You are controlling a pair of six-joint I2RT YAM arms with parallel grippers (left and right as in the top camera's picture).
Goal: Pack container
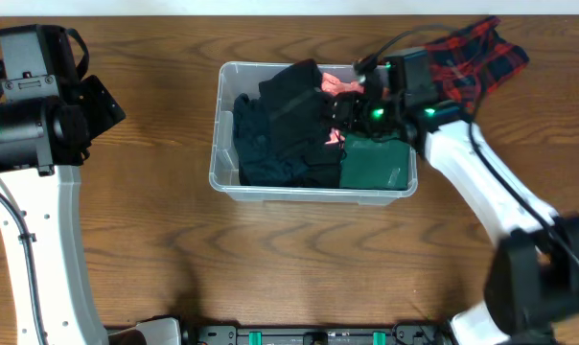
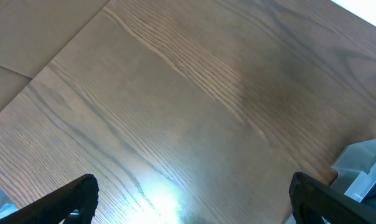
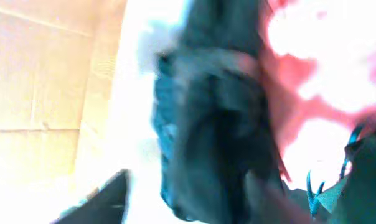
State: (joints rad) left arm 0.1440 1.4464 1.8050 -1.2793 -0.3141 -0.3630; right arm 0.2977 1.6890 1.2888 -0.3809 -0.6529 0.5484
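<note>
The black clothes pile over the pink garment to the tub's back rim, so next my right gripper sets the black clothes lower before getting the plaid garment.
The container is a clear plastic tub in the middle of the table. It holds dark blue and black clothes, a pink garment and a folded green garment. My right gripper hangs over the tub's right half, above the black clothes. In the blurred right wrist view its fingers are apart with dark cloth between them. My left gripper is open and empty over bare table at the far left; in the left wrist view a corner of the container shows.
A red and dark plaid garment lies on the table at the back right, outside the tub and behind my right arm. The table is brown wood.
</note>
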